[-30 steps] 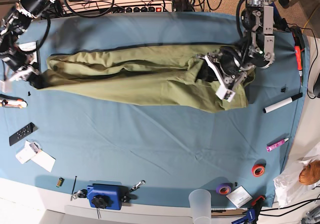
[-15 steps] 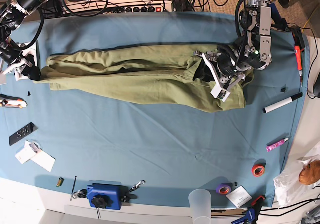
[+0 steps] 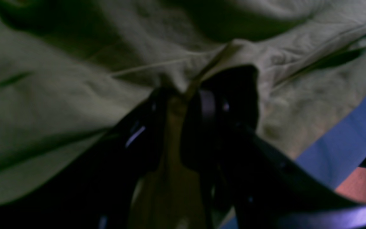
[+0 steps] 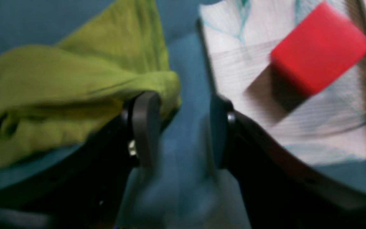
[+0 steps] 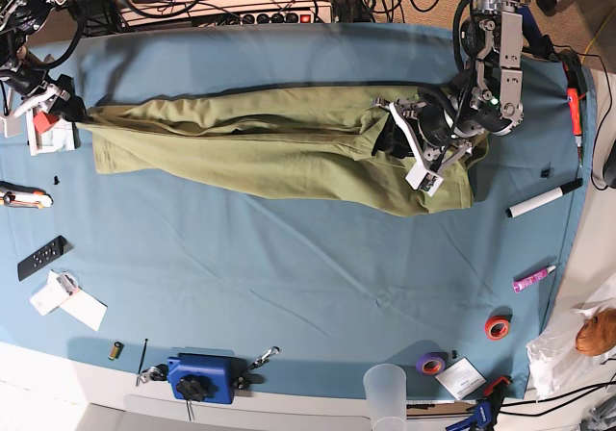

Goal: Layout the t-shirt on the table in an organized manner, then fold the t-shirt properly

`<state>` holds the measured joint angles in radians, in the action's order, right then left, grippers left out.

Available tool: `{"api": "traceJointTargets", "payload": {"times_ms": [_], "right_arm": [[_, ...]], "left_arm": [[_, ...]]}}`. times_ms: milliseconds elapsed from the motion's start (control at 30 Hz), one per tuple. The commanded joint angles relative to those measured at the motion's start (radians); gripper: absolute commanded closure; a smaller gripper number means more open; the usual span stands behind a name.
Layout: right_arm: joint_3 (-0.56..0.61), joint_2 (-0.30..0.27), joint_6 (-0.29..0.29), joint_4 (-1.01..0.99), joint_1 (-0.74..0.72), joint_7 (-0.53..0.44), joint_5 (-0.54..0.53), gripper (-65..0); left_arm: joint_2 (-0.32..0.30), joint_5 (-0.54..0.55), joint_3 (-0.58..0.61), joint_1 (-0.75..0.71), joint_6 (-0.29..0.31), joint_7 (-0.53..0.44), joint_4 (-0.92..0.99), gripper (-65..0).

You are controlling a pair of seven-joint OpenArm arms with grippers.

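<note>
My right gripper has the t-shirt's end (image 4: 170, 86) draped against the outside of its finger. Next, I move that gripper back over the t-shirt's body (image 5: 114, 140) and pinch the cloth there.
The olive-green t-shirt (image 5: 250, 147) lies stretched in a long wrinkled band across the far half of the blue table (image 5: 289, 287). At its right end in the base view, my left gripper (image 5: 423, 162) presses into the cloth. The left wrist view shows that gripper (image 3: 184, 95) shut on a pinched fold of the t-shirt (image 3: 59, 79). My right gripper (image 5: 58, 104) is at the shirt's left end. Seen from the right wrist, it (image 4: 183, 127) stands open with bare table (image 4: 186, 63) between its fingers. The t-shirt's edge (image 4: 59, 82) drapes against the outside of one finger (image 4: 145, 127).
A red block (image 4: 319, 47) sits on a folded white cloth just beside the right gripper. A black marker (image 5: 544, 198), pink marker (image 5: 532, 279) and tape rolls (image 5: 498, 327) lie at the right. A remote (image 5: 41, 258), a blue tool (image 5: 202, 378) and a plastic cup (image 5: 388, 392) line the near edge.
My right gripper has opened, letting go of the shirt's left end, after drawing it toward the table's far left. The left gripper stays shut on the cloth, barely moved.
</note>
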<state>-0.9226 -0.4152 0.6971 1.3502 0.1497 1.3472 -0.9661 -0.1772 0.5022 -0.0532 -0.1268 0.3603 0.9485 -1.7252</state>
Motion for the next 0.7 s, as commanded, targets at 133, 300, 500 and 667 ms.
{"api": "traceJointTargets", "payload": {"times_ms": [133, 300, 500, 667], "right_arm": [[-0.006, -0.033, 0.001, 0.017, -0.020, -0.081, 0.040, -26.0], [-0.006, -0.034, 0.001, 0.017, -0.008, 0.049, 0.040, -26.0], [-0.013, -0.102, 0.001, 0.017, 0.055, 0.049, -0.059, -26.0], [-0.043, -0.186, 0.001, 0.017, 0.065, 0.049, -0.451, -26.0]], "left_arm": [[-0.003, -0.012, 0.000, 0.005, 0.000, 0.011, -0.007, -17.4], [-0.003, -0.012, 0.000, 0.005, 0.000, 0.008, -0.007, -17.4], [-0.003, -0.013, 0.000, 0.005, 0.000, 0.009, -0.007, -17.4], [-0.003, -0.012, 0.000, 0.005, 0.000, 0.010, -0.007, -17.4]]}}
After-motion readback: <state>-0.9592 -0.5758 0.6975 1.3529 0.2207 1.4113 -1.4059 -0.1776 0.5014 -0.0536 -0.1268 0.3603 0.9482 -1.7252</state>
